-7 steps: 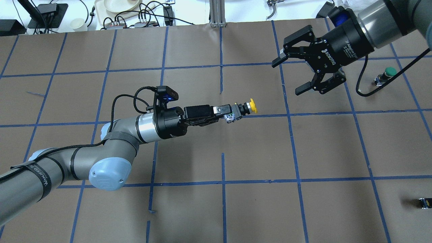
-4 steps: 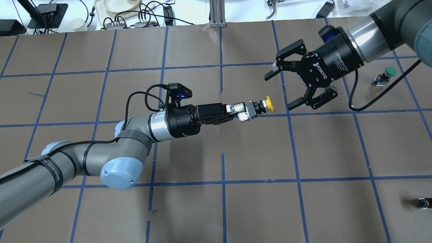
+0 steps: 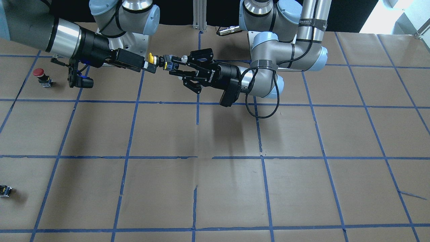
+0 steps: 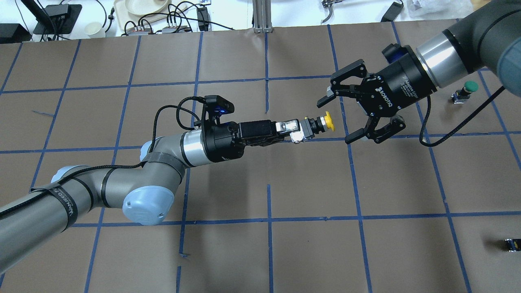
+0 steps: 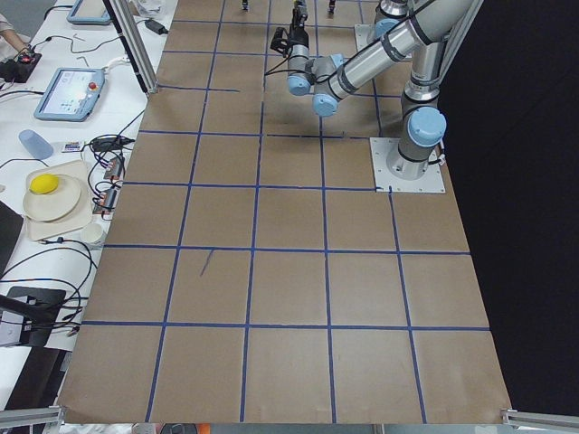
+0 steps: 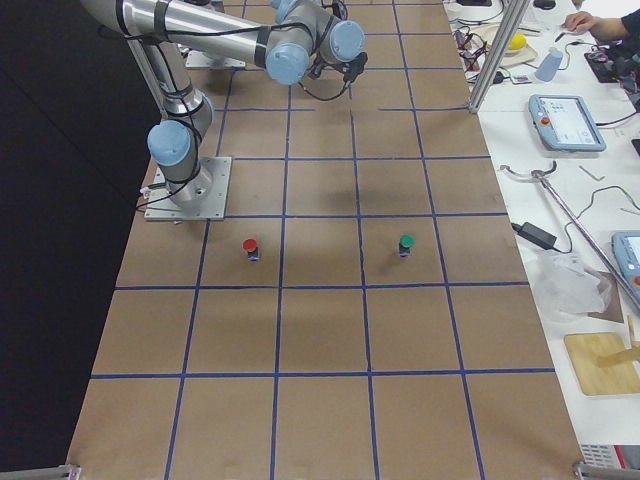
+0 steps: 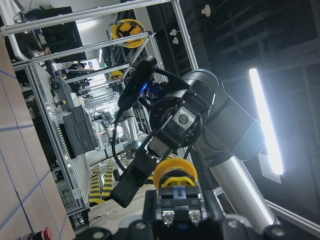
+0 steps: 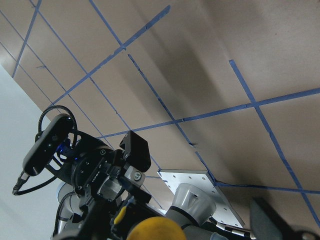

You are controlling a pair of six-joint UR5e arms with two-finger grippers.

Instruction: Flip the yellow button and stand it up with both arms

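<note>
I expect the black-and-silver body (image 3: 173, 63) to follow in one piece when I carry the yellow cap, since a black neck (image 3: 160, 61) joins the two together.
My left gripper (image 4: 296, 131) is shut on the black-and-silver body of the yellow button (image 4: 328, 122) and holds it level in the air above the table, cap pointing at my right gripper (image 4: 338, 119). The right gripper is open, and its two fingers flank the space just beyond the cap without touching it. In the front-facing view the cap (image 3: 151, 59) sits at the right gripper's fingertips (image 3: 152, 67), with the left gripper (image 3: 173, 65) behind it. The left wrist view shows the cap (image 7: 174, 172) before the right gripper's fingers (image 7: 134, 181). The cap also fills the bottom edge of the right wrist view (image 8: 155, 229).
A green-capped button (image 4: 470, 86) stands at the far right under the right arm's cable. A red-capped button (image 3: 39, 73) stands near the right arm. A small black part (image 4: 512, 244) lies at the front right. Blue tape lines grid the brown table (image 4: 268, 252).
My left arm has carried the button further right and slightly up. My right gripper, still open, has come down and left, so its fingers now stand around the cap's end.
</note>
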